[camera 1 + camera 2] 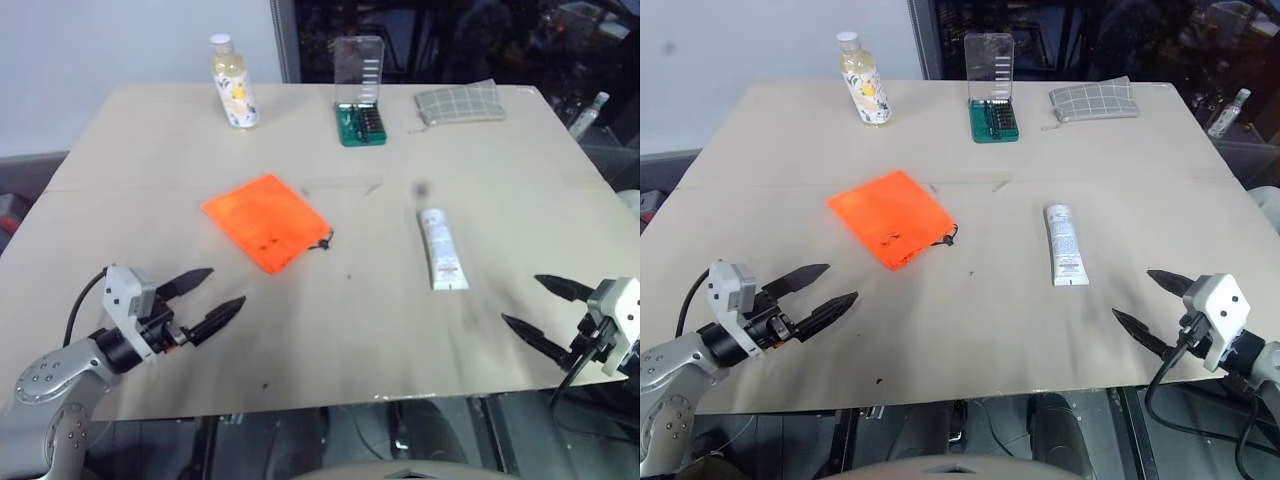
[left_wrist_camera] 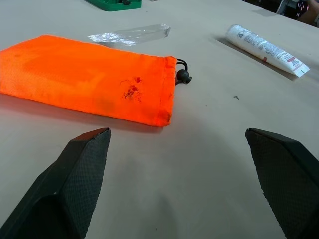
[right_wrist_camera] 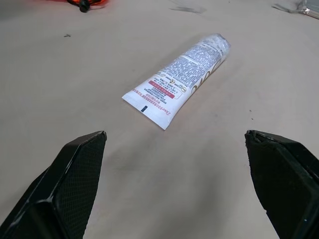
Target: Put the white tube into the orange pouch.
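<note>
The orange pouch's opening (image 1: 301,251) will gape open when the robot lifts its edge, because the hem beside the dark drawstring cord (image 1: 323,241) lies wide and ungathered.
The orange pouch (image 1: 265,220) lies flat left of the table's middle, its dark drawstring cord (image 1: 325,241) at its near right corner. The white tube (image 1: 441,248) lies flat to the right of the pouch, cap pointing away from me. My left gripper (image 1: 212,297) hovers open near the front left edge, a short way in front of the pouch (image 2: 89,79). My right gripper (image 1: 535,304) is open near the front right edge, just to the right of the tube's flat end (image 3: 149,102). Nothing sits between either pair of fingers.
At the table's far side stand a pale yellow bottle (image 1: 233,83), a green bit case with a clear lid (image 1: 360,92) and a grey checked pouch (image 1: 459,103). A clear plastic scrap (image 2: 129,35) lies beyond the orange pouch. The table's front edge (image 1: 330,405) runs just under both grippers.
</note>
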Controlling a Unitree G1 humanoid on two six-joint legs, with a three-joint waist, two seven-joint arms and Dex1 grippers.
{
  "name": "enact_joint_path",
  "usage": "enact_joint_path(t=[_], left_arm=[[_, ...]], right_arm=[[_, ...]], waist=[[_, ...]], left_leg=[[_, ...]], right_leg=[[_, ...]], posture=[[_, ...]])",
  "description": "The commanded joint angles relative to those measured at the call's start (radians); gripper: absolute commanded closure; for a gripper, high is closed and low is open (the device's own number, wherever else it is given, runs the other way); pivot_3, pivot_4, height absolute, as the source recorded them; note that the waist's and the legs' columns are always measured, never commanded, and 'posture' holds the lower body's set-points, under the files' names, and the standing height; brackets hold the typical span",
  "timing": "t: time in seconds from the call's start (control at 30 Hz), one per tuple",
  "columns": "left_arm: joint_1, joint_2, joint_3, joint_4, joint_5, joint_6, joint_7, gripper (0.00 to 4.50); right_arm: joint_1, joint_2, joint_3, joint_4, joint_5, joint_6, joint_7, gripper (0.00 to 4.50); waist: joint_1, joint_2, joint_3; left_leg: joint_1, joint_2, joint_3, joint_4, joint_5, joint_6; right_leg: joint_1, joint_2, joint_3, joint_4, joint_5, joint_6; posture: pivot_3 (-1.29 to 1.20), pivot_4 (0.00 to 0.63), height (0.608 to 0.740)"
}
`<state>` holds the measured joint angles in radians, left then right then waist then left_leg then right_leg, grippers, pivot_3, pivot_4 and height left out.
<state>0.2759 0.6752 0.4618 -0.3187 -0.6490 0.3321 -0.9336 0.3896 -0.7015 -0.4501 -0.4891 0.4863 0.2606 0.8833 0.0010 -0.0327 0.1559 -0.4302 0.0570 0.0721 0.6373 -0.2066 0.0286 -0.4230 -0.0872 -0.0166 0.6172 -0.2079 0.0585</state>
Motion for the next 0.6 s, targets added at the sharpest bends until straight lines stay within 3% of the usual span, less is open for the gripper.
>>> enact_joint_path(t=[0.03,0.4,0.6], left_arm=[[-0.021,0.007,-0.008,-0.057,0.035,-0.024,0.033,0.01],[-0.181,0.033,-0.241,-0.180,0.461,-0.064,0.308,0.01],[-0.280,0.069,-0.441,-0.207,0.752,-0.039,0.403,0.01]], right_arm=[[-0.009,0.003,-0.007,0.000,0.001,-0.024,0.001,0.00],[-0.043,0.038,0.091,-0.089,0.001,-0.014,-0.037,0.00],[-0.077,0.054,0.168,-0.163,0.001,0.023,-0.093,0.00]], waist=[[0.000,0.000,0.000],[0.013,0.001,-0.001],[0.013,0.001,-0.001]], left_leg=[[0.000,0.000,0.000,0.000,0.000,0.000],[-0.001,-0.001,0.002,0.001,0.000,0.000],[-0.001,-0.001,0.002,0.001,0.000,0.000]], right_leg=[[0.000,0.000,0.000,0.000,0.000,0.000],[0.001,0.001,0.000,0.000,0.002,-0.003],[0.002,0.002,-0.001,0.001,0.002,-0.003]], posture=[[0.00,0.150,0.740],[0.00,0.150,0.740],[0.00,0.150,0.740]])
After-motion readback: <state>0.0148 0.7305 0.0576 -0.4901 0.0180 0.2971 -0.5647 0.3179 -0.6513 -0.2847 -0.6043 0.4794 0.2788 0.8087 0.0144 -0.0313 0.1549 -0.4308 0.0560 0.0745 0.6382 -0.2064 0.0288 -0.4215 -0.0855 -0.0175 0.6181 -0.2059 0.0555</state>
